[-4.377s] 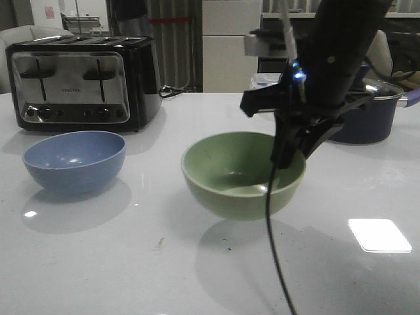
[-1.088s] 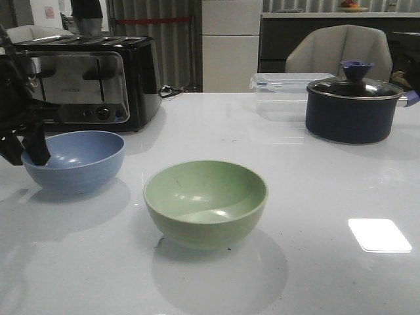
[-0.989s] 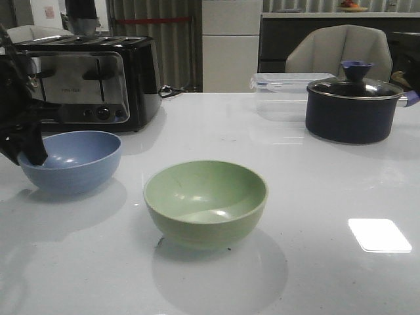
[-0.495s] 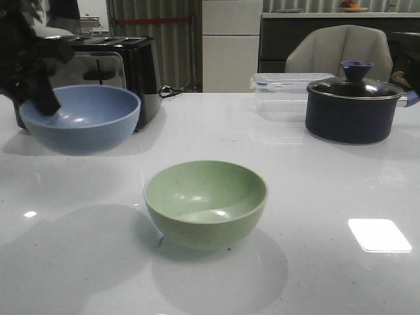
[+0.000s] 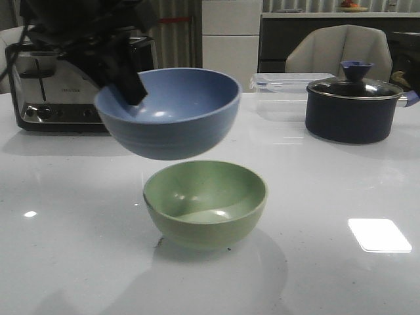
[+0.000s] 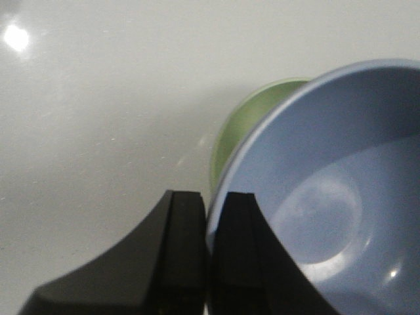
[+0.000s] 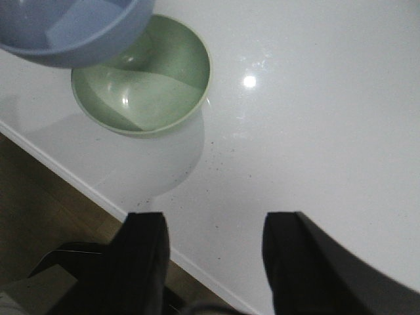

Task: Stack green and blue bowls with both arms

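Observation:
I keep moving the blue bowl (image 5: 172,117) over and down with my left gripper until it sits inside the green bowl, because it hangs base down above the green bowl's empty opening (image 5: 213,197).
The green bowl (image 5: 205,203) sits upright on the white table near the front middle. My left gripper (image 5: 129,85) is shut on the left rim of the blue bowl (image 5: 172,111) and holds it in the air just above and slightly left of the green bowl. In the left wrist view the two fingers pinch the blue bowl's rim (image 6: 216,220), with the green bowl (image 6: 239,128) partly hidden beneath it. My right gripper (image 7: 211,226) is open and empty over the table's near edge; the right wrist view shows the green bowl (image 7: 141,79) and the blue bowl (image 7: 72,29) over it.
A black-and-chrome toaster (image 5: 62,85) stands at the back left. A dark lidded pot (image 5: 353,105) and a clear plastic box (image 5: 282,92) stand at the back right. A chair (image 5: 335,56) is behind the table. The table's near edge (image 7: 79,180) shows in the right wrist view.
My left gripper has lifted the blue bowl off the table and carried it rightward to above the green bowl. The green bowl has not moved in the last second.

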{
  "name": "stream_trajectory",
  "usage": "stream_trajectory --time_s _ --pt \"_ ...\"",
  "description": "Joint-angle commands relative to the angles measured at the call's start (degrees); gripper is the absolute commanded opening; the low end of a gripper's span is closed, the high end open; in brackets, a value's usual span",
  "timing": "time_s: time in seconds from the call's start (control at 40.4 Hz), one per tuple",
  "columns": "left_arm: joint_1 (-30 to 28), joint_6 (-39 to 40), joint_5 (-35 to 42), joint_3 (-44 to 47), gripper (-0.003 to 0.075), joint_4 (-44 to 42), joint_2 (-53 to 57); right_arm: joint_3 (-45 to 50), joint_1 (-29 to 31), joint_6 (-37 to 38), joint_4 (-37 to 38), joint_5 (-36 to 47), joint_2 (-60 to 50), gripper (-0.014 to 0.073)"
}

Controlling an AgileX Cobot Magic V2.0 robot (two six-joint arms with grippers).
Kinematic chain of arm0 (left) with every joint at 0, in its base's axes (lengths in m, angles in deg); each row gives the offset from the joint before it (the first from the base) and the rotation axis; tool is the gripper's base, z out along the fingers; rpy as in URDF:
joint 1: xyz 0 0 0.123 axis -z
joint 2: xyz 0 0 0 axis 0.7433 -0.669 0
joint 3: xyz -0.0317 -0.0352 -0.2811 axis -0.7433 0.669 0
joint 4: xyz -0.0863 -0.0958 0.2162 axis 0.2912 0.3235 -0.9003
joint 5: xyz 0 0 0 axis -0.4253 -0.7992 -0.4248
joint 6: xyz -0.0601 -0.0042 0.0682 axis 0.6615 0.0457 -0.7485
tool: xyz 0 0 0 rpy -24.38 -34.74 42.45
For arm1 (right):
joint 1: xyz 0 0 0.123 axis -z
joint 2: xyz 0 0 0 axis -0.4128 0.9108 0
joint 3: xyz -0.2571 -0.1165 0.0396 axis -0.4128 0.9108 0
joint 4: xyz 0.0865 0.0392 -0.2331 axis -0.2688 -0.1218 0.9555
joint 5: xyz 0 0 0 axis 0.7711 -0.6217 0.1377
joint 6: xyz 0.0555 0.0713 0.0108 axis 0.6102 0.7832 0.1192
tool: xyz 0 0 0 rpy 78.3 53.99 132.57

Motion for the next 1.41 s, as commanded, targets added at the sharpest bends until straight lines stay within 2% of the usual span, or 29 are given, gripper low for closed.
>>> stream_trajectory --time_s 0.0,0.346,0.594,0.692,0.841,0.915,1.187,1.385 --pt "2.1 0.0 4.4 -1.9 0.0093 1.2 0.2 -1.5 0.0 -0.4 0.3 3.4 -0.3 0.0447" --pt "3.0 0.0 8.5 -2.7 0.0093 1.3 -7.9 -1.5 0.0 -0.4 0.3 3.4 -0.3 0.0447" --pt "3.0 0.0 8.0 -2.7 0.0101 2.1 -9.5 -1.5 0.0 -0.4 0.3 3.4 -0.3 0.0447" --pt "3.0 -0.1 7.9 -2.7 0.0159 2.6 -9.5 -1.5 0.0 -0.4 0.3 3.4 -0.3 0.0447" --pt "3.0 -0.1 7.6 -2.7 0.0300 4.1 -9.4 -1.5 0.0 -0.4 0.3 3.4 -0.3 0.0447" --pt "3.0 -0.1 7.3 -2.7 0.0321 4.1 -8.9 -1.5 0.0 -0.4 0.3 3.4 -0.3 0.0447" --pt "3.0 -0.2 5.5 -1.4 0.0318 2.3 0.2 -1.5 0.0 -0.4 0.3 3.4 -0.3 0.0447" --pt "3.0 -0.9 5.5 6.1 0.0318 2.1 11.3 -1.5 0.0 -0.4 0.3 3.4 -0.3 0.0447"
